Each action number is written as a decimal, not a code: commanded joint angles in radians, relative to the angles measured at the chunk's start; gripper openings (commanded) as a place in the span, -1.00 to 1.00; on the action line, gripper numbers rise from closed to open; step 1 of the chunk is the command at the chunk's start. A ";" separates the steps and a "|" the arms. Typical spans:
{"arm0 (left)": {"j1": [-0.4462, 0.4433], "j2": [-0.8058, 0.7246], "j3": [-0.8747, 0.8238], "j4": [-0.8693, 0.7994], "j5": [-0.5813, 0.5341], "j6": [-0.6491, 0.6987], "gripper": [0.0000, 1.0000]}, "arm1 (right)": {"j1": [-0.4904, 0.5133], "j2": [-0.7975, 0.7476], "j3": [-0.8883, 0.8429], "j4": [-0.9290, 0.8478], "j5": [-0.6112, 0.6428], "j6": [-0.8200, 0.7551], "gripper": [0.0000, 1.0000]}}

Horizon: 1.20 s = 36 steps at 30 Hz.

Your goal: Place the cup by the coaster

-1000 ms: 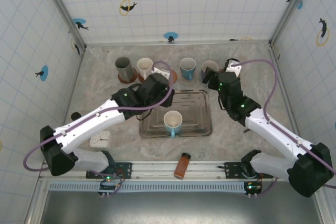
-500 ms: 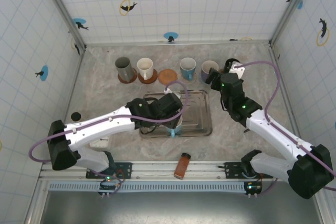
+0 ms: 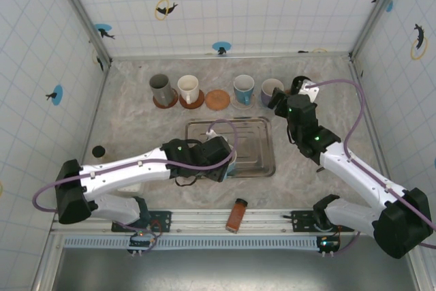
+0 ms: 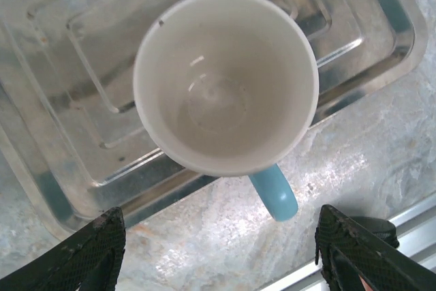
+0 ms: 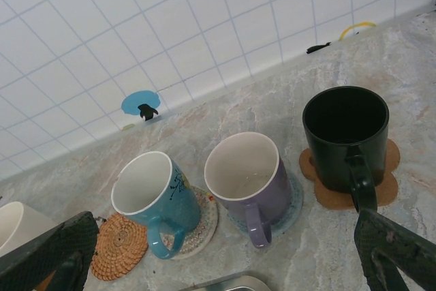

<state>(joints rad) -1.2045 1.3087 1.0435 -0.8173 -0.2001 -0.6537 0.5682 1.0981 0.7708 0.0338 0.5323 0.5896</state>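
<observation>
The cup's blue handle (image 4: 274, 192) points into the space between my left gripper's open fingers, so I should keep moving them down until they reach the handle's sides (image 4: 278, 204), then close them.
A white-lined cup (image 4: 225, 83) with a blue handle (image 4: 276, 194) stands upright at the near edge of the metal tray (image 4: 68, 52). My left gripper (image 4: 223, 255) hangs just above it, open, with a finger on either side of the handle and touching nothing. In the top view the left gripper (image 3: 221, 158) covers most of the cup. The bare woven coaster (image 3: 218, 99) lies in the back row, also seen in the right wrist view as the woven coaster (image 5: 119, 245). My right gripper (image 5: 221, 264) is open, hovering before the back row.
Along the back wall stand a grey cup (image 3: 161, 88), a white cup (image 3: 188, 88), a teal cup (image 5: 155, 199), a purple cup (image 5: 248, 178) and a black cup (image 5: 347, 138), each on its own coaster. An orange-brown object (image 3: 236, 215) lies near the front rail.
My left arm swung from the back row down to the tray's near edge, over the cup, and its jaws widened. The right arm barely moved.
</observation>
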 commanded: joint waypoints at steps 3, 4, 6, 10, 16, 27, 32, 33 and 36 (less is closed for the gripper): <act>-0.021 -0.012 -0.033 0.032 0.035 -0.040 0.49 | -0.005 0.000 -0.007 0.033 0.015 0.016 0.98; -0.023 -0.011 -0.037 0.040 0.040 -0.043 0.49 | -0.005 0.002 -0.006 0.034 0.014 0.015 0.98; -0.026 -0.008 -0.049 0.053 0.045 -0.050 0.50 | -0.006 0.003 -0.007 0.033 0.013 0.015 0.98; -0.029 0.005 -0.069 0.093 0.068 -0.054 0.51 | -0.006 0.007 -0.006 0.034 0.011 0.015 0.98; -0.032 0.045 -0.082 0.123 0.077 -0.055 0.51 | -0.006 0.009 -0.011 0.054 -0.006 0.013 0.98; -0.033 0.106 -0.091 0.162 0.060 -0.054 0.43 | -0.004 0.029 0.000 0.051 -0.018 0.014 0.98; -0.032 0.129 -0.094 0.170 0.049 -0.061 0.32 | -0.004 0.034 0.004 0.047 -0.021 0.014 0.98; -0.032 0.132 -0.095 0.170 0.045 -0.064 0.30 | -0.004 0.034 0.004 0.048 -0.021 0.015 0.98; -0.032 0.133 -0.105 0.183 0.041 -0.072 0.23 | -0.004 0.032 0.005 0.045 -0.025 0.014 0.98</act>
<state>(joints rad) -1.2301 1.4330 0.9569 -0.6449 -0.1413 -0.7090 0.5674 1.1286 0.7708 0.0360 0.5014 0.5941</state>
